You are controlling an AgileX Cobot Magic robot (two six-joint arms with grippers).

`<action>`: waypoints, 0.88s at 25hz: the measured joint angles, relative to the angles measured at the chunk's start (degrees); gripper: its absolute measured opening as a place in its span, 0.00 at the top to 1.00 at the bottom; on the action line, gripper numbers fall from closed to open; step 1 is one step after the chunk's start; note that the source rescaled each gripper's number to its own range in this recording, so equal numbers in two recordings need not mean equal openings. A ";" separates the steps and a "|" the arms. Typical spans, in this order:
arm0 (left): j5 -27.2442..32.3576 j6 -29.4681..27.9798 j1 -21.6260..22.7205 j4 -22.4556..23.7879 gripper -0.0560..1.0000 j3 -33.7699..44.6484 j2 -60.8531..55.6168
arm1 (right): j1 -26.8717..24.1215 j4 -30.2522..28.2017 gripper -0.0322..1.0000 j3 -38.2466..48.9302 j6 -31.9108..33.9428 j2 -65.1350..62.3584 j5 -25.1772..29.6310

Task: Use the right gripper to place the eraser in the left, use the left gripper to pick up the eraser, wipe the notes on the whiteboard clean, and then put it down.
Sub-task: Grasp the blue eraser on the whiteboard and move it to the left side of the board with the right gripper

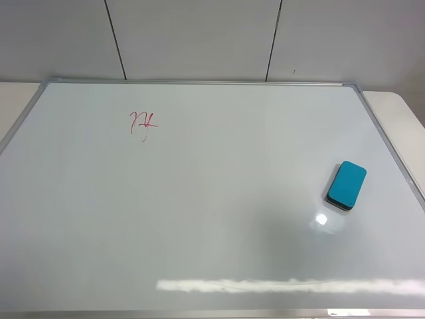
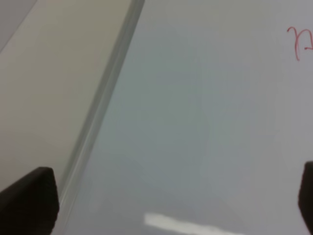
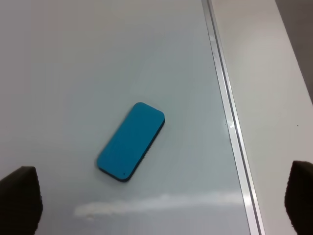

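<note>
My right gripper will make the flat-lying eraser [image 1: 346, 185] slide across the whiteboard and turn when it pushes, because the whiteboard shines smooth [image 1: 321, 219] around the eraser.
The teal-blue eraser [image 1: 346, 185] lies flat on the whiteboard [image 1: 212, 219] at the right side, near the frame. It shows in the right wrist view [image 3: 131, 141], ahead of my right gripper [image 3: 161, 205], which is open and empty with fingertips [image 3: 19, 198] wide apart. The red notes [image 1: 142, 123] sit at the upper left of the board; part of them shows in the left wrist view [image 2: 299, 43]. My left gripper [image 2: 171, 205] is open and empty above the board's left frame [image 2: 102, 98]. Neither arm shows in the exterior view.
A beige table surface [image 1: 398, 113] borders the board on the right and on the left [image 2: 49, 88]. A grey panelled wall [image 1: 199, 36] stands behind the board. Light glare [image 1: 292, 286] streaks the board's near edge.
</note>
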 joint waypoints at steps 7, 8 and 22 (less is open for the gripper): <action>0.00 0.00 0.00 0.00 0.00 0.00 0.00 | 0.00 -2.28 0.00 -5.74 0.62 18.06 -0.49; 0.00 0.00 0.00 0.00 0.00 0.00 0.00 | 0.00 -2.66 0.00 -6.22 0.94 20.36 -0.70; 0.00 0.00 0.00 0.00 0.00 0.00 0.00 | 0.00 -3.21 0.94 -7.53 9.94 52.88 -6.09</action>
